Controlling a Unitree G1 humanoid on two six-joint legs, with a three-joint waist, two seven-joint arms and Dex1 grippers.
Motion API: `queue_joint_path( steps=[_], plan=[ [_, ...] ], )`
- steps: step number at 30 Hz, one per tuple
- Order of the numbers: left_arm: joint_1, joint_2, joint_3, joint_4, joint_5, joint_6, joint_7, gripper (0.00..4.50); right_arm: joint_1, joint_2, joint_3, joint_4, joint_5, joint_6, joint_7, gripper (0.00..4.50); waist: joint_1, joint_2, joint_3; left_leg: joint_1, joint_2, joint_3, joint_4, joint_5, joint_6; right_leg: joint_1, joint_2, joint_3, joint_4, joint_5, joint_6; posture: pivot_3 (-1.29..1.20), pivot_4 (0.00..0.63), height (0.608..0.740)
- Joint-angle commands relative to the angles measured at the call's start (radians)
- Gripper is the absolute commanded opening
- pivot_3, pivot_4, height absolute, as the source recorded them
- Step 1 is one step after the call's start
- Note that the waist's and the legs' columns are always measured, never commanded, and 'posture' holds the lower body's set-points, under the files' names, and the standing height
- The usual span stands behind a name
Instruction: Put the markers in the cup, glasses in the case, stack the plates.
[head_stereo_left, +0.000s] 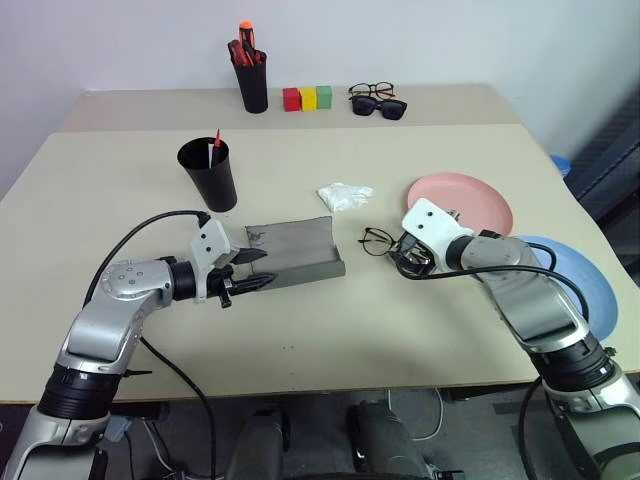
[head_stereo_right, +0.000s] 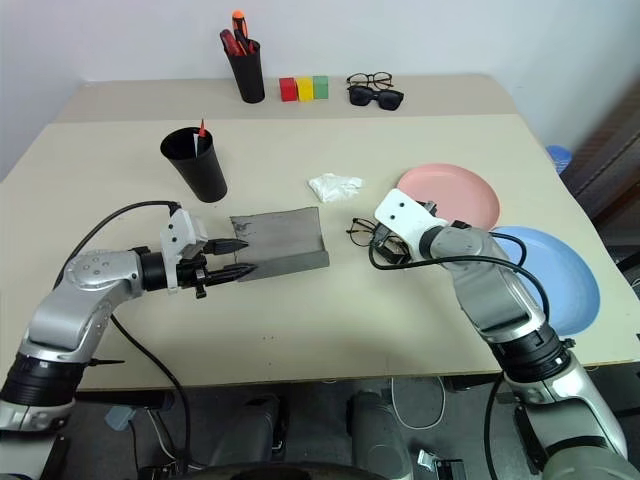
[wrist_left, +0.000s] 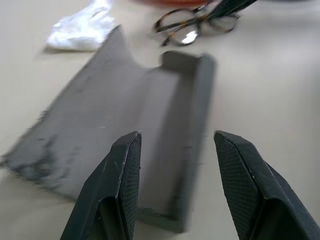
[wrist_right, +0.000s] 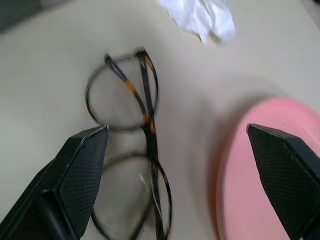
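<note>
I see the glasses' arms folded across the lenses (wrist_right: 150, 120), so I expect the thin glasses (head_stereo_left: 377, 241) to stay compact and fit in the case when I carry them over.
The dark grey case (head_stereo_left: 295, 250) lies open on the table, flap spread flat. My left gripper (head_stereo_left: 262, 268) hovers at its near-left end, open and holding nothing; in the left wrist view the case (wrist_left: 150, 125) lies just past its fingertips. The thin dark-framed glasses (head_stereo_left: 378, 240) lie to the right of the case. My right gripper (wrist_right: 177, 131) is open wide just over them, the frame (wrist_right: 150, 100) lying between its fingers. The black cup (head_stereo_left: 210, 175) stands behind the case with a red marker (head_stereo_left: 216, 140) and a white one sticking out. The pink plate (head_stereo_left: 460, 200) and blue plate (head_stereo_left: 575, 280) lie side by side at the right.
A crumpled white tissue (head_stereo_left: 344, 196) lies behind the glasses. At the back stand a black pen holder (head_stereo_left: 251, 75) with orange-red pens, three coloured blocks (head_stereo_left: 307, 98), and a pair of spectacles with sunglasses (head_stereo_left: 378, 101). The blue plate lies a little short of the table's right edge.
</note>
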Motion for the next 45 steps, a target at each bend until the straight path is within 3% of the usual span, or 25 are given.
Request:
queue_joint_path(
  steps=[1, 8, 9, 11, 18, 27, 33, 37, 45],
  plan=[
    [0.02, -0.001, 0.033, -0.059, -0.039, 0.008, 0.014, 2.3, -0.025, 0.001, 0.025, 0.002, -0.044, 0.015, -0.017, 4.5, 0.001, 0.0, 0.0, 0.0, 0.0, 0.0, 0.0, 0.0, 0.0, 0.0, 0.0, 0.0, 0.0, 0.0, 0.0, 0.0, 0.15, 0.74],
    [0.034, -0.002, 0.025, -0.07, -0.05, 0.003, 0.032, 2.3, -0.023, -0.012, 0.044, 0.017, -0.074, 0.002, -0.002, 4.5, 0.0, 0.0, 0.0, 0.0, 0.0, 0.0, 0.0, 0.0, 0.0, 0.0, 0.0, 0.0, 0.0, 0.0, 0.0, 0.0, 0.15, 0.74],
    [0.035, -0.003, 0.022, -0.068, -0.048, 0.0, 0.034, 2.34, -0.021, -0.012, 0.044, 0.018, -0.076, -0.001, 0.0, 4.25, 0.0, 0.0, 0.0, 0.0, 0.0, 0.0, 0.0, 0.0, 0.0, 0.0, 0.0, 0.0, 0.0, 0.0, 0.0, 0.0, 0.15, 0.74],
    [0.035, -0.006, 0.017, -0.066, -0.045, -0.006, 0.036, 2.35, -0.019, -0.01, 0.045, 0.019, -0.079, -0.006, 0.004, 3.71, -0.001, 0.0, 0.0, 0.0, 0.0, 0.0, 0.0, 0.0, 0.0, 0.0, 0.0, 0.0, 0.0, 0.0, 0.0, 0.0, 0.15, 0.74],
    [0.04, -0.016, 0.015, -0.064, -0.044, -0.02, 0.042, 2.35, -0.013, -0.007, 0.05, 0.03, -0.093, -0.018, 0.011, 0.02, -0.002, 0.0, 0.0, 0.0, 0.0, 0.0, 0.0, 0.0, 0.0, 0.0, 0.0, 0.0, 0.0, 0.0, 0.0, 0.0, 0.15, 0.74],
    [0.045, -0.014, 0.046, -0.069, -0.053, -0.015, 0.066, 2.35, -0.02, -0.009, 0.049, 0.037, -0.124, -0.044, 0.012, 0.02, -0.003, 0.0, 0.0, 0.0, 0.0, 0.0, 0.0, 0.0, 0.0, 0.0, 0.0, 0.0, 0.0, 0.0, 0.0, 0.0, 0.15, 0.74],
    [0.063, 0.009, 0.16, -0.033, -0.07, 0.011, 0.129, 2.35, -0.094, -0.011, 0.051, -0.034, -0.122, -0.209, 0.067, 0.02, -0.01, 0.0, 0.0, 0.0, 0.0, 0.0, 0.0, 0.0, 0.0, 0.0, 0.0, 0.0, 0.0, 0.0, 0.0, 0.0, 0.15, 0.74],
    [0.161, 0.066, 0.257, -0.02, -0.071, 0.014, 0.123, 2.35, -0.18, 0.092, 0.094, -0.058, -0.053, -0.265, 0.153, 0.02, -0.025, 0.001, 0.0, 0.003, 0.002, 0.001, -0.004, 0.0, 0.0, -0.001, 0.002, 0.001, 0.0, 0.0, -0.001, 0.0, 0.15, 0.74],
    [0.304, 0.094, 0.357, -0.071, -0.109, 0.027, 0.117, 2.35, -0.325, 0.356, 0.24, 0.256, -0.115, -0.396, 0.114, 0.02, -0.006, 0.001, 0.0, 0.003, 0.002, 0.0, -0.004, 0.0, 0.0, 0.0, -0.002, -0.001, 0.0, -0.001, -0.001, 0.0, 0.15, 0.74]
  ],
)
